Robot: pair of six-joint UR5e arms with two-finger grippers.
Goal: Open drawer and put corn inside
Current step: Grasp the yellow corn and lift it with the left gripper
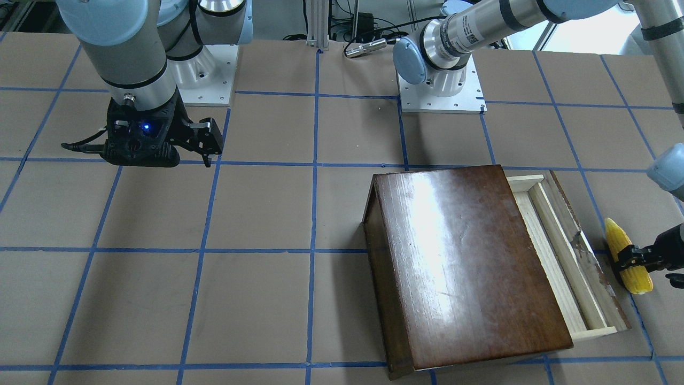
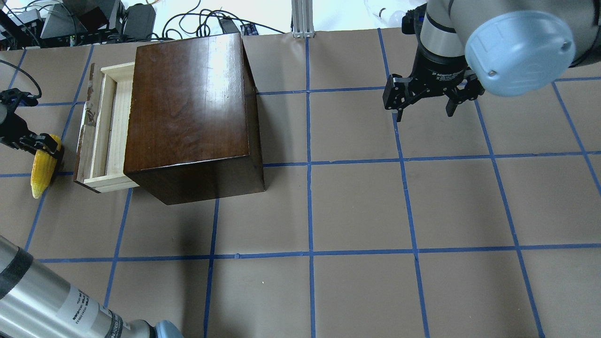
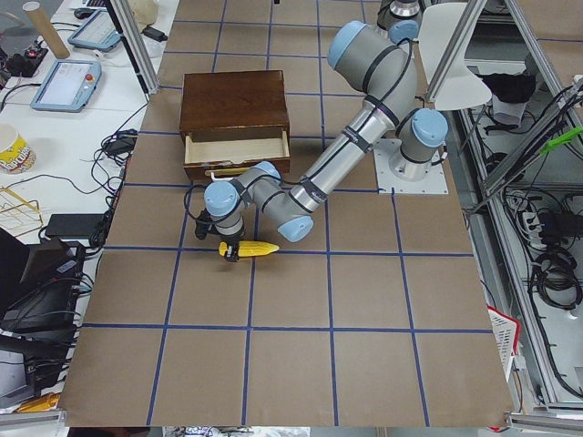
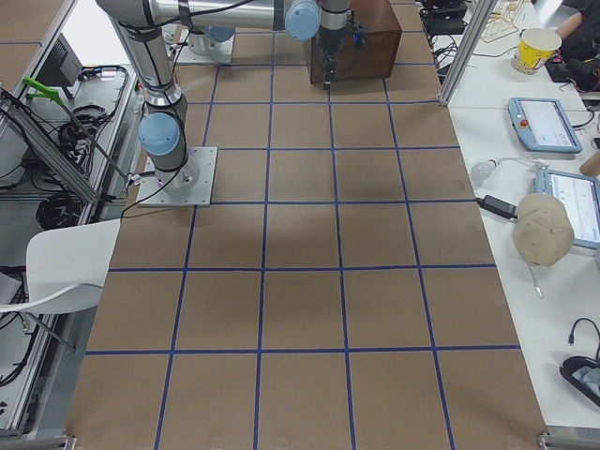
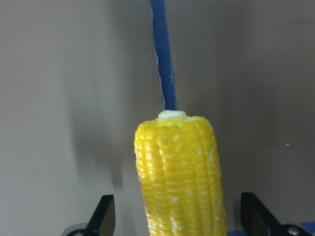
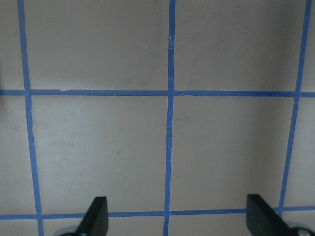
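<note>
I expect the corn [image 1: 620,244] to settle lengthwise inside the tray's open gap [image 1: 556,256] when I lower it, because the gap is longer and wider than the corn.
The drawer [image 1: 558,251] is pulled out of the dark-brown cabinet [image 1: 465,262] and its pale wood tray is empty; it also shows in the overhead view [image 2: 101,126]. The yellow corn [image 1: 625,256] lies on the table just outside the drawer's front panel, and shows in the overhead view [image 2: 41,166] too. My left gripper [image 5: 178,219] is open and straddles the corn [image 5: 177,167], with its fingertips [image 5: 104,214] clear of the cob on both sides. My right gripper [image 2: 422,105] is open and empty, hovering far from the cabinet; only bare table shows between its fingers in the right wrist view [image 6: 174,221].
The cabinet [image 2: 188,103] stands at the table's far left in the overhead view. Brown paper with blue tape lines [image 2: 310,253] covers the table. Both arm bases [image 1: 441,91] are bolted at the robot's edge. A desk with tablets and cables stands along the table's far side.
</note>
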